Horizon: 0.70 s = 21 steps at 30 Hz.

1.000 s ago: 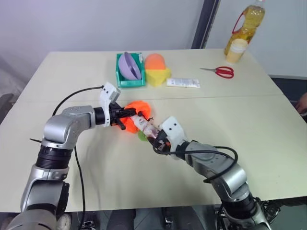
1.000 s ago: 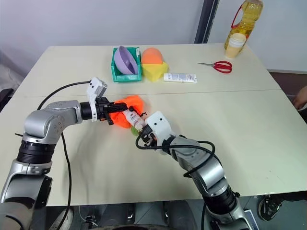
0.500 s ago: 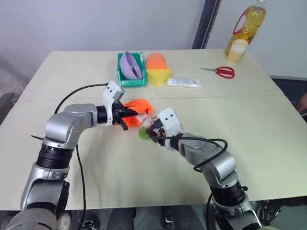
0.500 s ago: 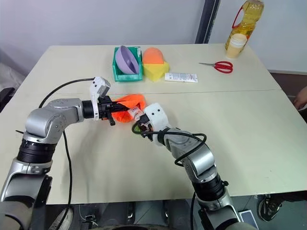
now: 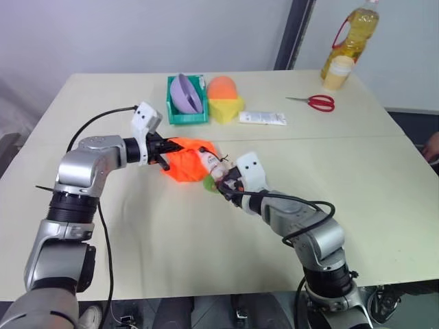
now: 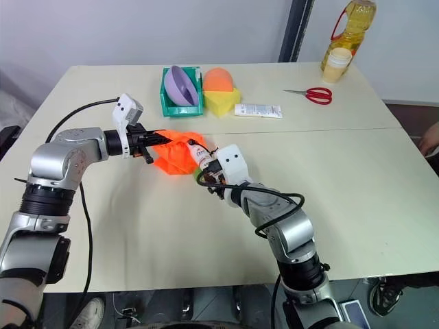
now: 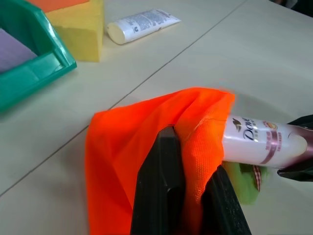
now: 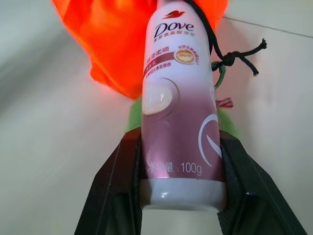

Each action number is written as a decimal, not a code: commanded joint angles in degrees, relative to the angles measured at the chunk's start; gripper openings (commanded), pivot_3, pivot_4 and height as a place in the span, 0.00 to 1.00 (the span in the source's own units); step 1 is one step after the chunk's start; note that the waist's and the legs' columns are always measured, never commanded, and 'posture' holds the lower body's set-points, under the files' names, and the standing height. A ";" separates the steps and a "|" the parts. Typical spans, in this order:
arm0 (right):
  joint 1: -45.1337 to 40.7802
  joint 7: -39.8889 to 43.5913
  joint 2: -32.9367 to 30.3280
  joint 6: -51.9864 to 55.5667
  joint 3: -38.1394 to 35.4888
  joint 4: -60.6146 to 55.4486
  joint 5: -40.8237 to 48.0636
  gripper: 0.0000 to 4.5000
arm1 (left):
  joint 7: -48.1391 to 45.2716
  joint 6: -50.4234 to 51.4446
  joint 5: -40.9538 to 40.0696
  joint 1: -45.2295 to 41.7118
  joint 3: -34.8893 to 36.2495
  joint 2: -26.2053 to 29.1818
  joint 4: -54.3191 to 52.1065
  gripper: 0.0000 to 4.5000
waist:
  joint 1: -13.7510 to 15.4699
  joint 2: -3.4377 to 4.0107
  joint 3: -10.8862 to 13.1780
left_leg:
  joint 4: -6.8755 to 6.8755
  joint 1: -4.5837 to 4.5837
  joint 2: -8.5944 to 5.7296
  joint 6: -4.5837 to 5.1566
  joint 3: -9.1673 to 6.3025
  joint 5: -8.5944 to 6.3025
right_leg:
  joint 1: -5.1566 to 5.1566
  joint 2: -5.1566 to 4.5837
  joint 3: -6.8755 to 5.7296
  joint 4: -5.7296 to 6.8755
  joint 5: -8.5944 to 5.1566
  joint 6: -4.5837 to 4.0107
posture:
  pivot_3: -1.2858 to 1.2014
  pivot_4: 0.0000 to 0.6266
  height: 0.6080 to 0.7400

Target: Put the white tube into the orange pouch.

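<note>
My right gripper needs to open and back off, because it is around the pink and white bottle's lower half (image 8: 180, 142) outside the pouch, and then push the bottle's base (image 8: 183, 194) in with closed fingers.
The orange pouch (image 5: 186, 163) lies at mid-table, with one edge lifted. My left gripper (image 5: 164, 149) is shut on that edge, a fold of fabric pinched between its fingers (image 7: 164, 181). The pink and white bottle (image 8: 178, 93), white above and pink on its lower half, is held at its base by my right gripper (image 5: 223, 181), just right of the pouch. The bottle (image 5: 211, 162) points into the pouch's mouth with its top end at the opening. The black drawstring (image 8: 215, 44) crosses the pink and white bottle. A green plush toy (image 8: 226, 122) lies under it.
At the back stand a green bin with a purple bowl (image 5: 185, 101), an orange-and-yellow object (image 5: 224, 99) and a white tube (image 5: 262, 118). Red scissors (image 5: 317, 103), an oil bottle (image 5: 353, 34) and a cup (image 5: 337, 72) are back right. A person's hand (image 5: 432, 147) is at the right edge.
My left gripper has moved left and up with the pouch's edge, stretching the pouch open. The right gripper's wrist has rolled, and the pink and white bottle's top now sits at the pouch's mouth.
</note>
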 commanded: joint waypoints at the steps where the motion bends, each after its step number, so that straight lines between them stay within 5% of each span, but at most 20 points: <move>1: 1.62 3.46 -3.21 -1.46 1.68 -6.45 2.08 0.29 | -0.22 -0.09 -0.65 -1.48 2.12 0.15 -0.67 0.00 | -0.03 0.00 0.00 | 0.00 0.00 0.00 0.00 0.00 0.00 | 0.00 0.00 0.00 0.00 0.00 0.00 | 0.52 0.24 0.89; 12: 4.49 7.24 -8.40 -4.56 4.06 -9.44 3.38 0.29 | 0.09 3.24 -1.94 -0.47 3.43 -0.70 -1.61 0.00 | -0.18 0.00 0.00 | 0.01 0.03 0.01 0.00 -0.02 0.00 | 0.00 0.04 0.00 0.04 0.00 0.01 | 0.52 0.24 0.89; 21: 0.39 1.79 -1.47 -4.47 1.78 -4.30 2.40 0.29 | -2.04 7.71 -5.53 1.98 2.48 -0.55 -8.01 0.00 | -0.19 0.00 0.00 | 0.02 0.03 0.02 0.00 -0.02 0.00 | 0.00 0.03 0.00 0.04 0.00 0.00 | 0.52 0.24 0.89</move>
